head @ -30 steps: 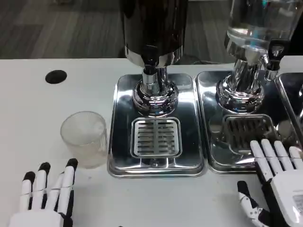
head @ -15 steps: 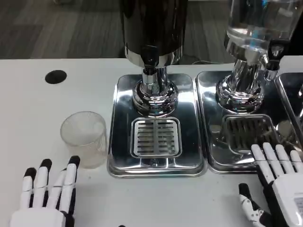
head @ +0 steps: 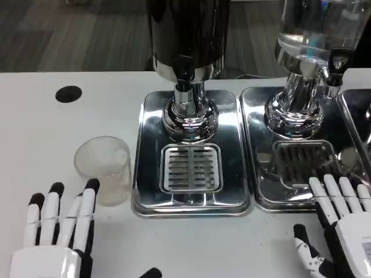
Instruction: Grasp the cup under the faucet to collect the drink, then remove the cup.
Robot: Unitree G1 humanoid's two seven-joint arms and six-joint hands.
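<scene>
The clear cup [head: 104, 169] will catch a dark brown drink when I bring it under the black faucet, because the dispenser's tank [head: 188, 35] above the faucet looks dark.
A clear ribbed plastic cup [head: 104, 168] stands upright on the white table, left of the steel drip tray [head: 149, 197] of the dark dispenser [head: 186, 35]. The dispenser's black faucet [head: 184, 72] hangs above the tray's grate [head: 191, 168], and nothing stands on that grate. My left hand [head: 58, 229] lies at the bottom left, fingers spread and pointing up, their tips just below the cup and apart from it. My right hand [head: 342, 223] is at the bottom right with fingers extended over the front edge of the second tray [head: 264, 200], holding nothing.
A second dispenser [head: 313, 35] with a clear tank stands on the right tray. A black round hole [head: 68, 94] is in the table at the far left. The edge of a third tray [head: 362, 124] shows at the right border.
My left hand has crept slightly forward and right toward the cup. My right hand has slid a little down in the picture. The cup has not moved.
</scene>
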